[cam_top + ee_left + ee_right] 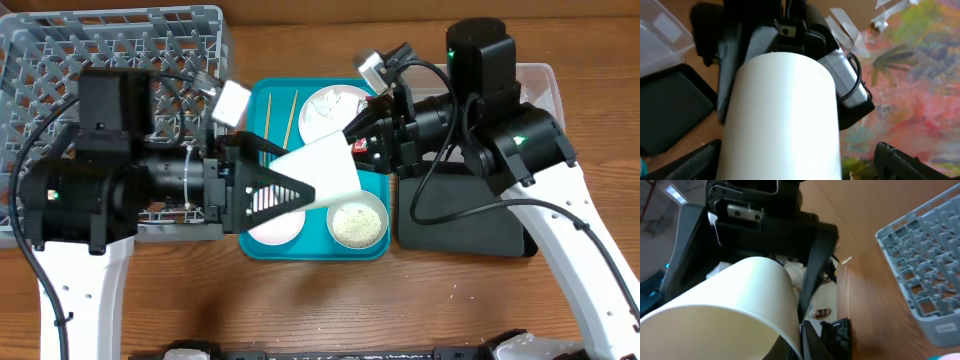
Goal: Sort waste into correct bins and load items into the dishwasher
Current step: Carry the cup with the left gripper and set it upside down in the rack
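The robot's right hand is holding the white cup's rim [350, 162] across from the dish rack, so the robot's left hand should take the cup's body [318, 172] and load it there.
A white cup [325, 172] lies on its side in the air above the teal tray [262, 100], between my two grippers. My right gripper [365, 135] is shut on the cup's rim, with one finger inside and one outside, as the right wrist view [810, 335] shows on the cup [740, 295]. My left gripper [270, 190] is open, its fingers on either side of the cup's body [782, 115], with a gap on the right side [795, 167]. The grey dish rack [60, 50] stands at the back left.
On the teal tray are a plate with a white paper wad [330, 105], two chopsticks [280, 115], a bowl of rice [357, 222] and a pink dish [275, 228]. A black tray [460, 225] and a clear tub [545, 80] stand to the right.
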`<action>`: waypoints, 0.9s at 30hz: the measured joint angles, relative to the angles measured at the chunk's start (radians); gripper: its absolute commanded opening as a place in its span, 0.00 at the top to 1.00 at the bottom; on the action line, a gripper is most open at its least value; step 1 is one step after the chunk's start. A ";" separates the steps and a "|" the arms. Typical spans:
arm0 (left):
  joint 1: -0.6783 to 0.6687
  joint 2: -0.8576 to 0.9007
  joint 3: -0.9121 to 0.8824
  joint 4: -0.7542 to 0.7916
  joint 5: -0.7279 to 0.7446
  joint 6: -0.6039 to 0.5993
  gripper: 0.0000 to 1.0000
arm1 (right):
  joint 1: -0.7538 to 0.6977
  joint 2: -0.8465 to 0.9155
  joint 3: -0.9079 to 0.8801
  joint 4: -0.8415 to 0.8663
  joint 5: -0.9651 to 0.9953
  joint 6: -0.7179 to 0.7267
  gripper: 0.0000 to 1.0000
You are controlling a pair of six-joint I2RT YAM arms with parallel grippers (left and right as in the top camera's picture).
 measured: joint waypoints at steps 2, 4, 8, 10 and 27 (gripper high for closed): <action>-0.024 0.000 0.000 0.000 -0.009 0.003 0.15 | 0.017 -0.006 0.000 0.016 0.018 0.044 0.96; -0.035 0.001 0.000 -0.001 -0.016 0.003 0.17 | 0.025 -0.015 0.000 0.018 0.033 0.069 0.96; -0.038 0.002 0.000 0.000 -0.030 0.003 0.35 | 0.028 -0.023 0.000 0.018 0.047 0.104 0.91; -0.038 0.002 0.000 0.001 -0.048 0.006 0.35 | 0.028 -0.023 0.000 0.018 0.055 0.115 0.63; 0.180 -0.001 0.000 -0.118 -0.583 -0.134 0.46 | -0.191 -0.125 0.002 -0.402 0.496 0.062 0.18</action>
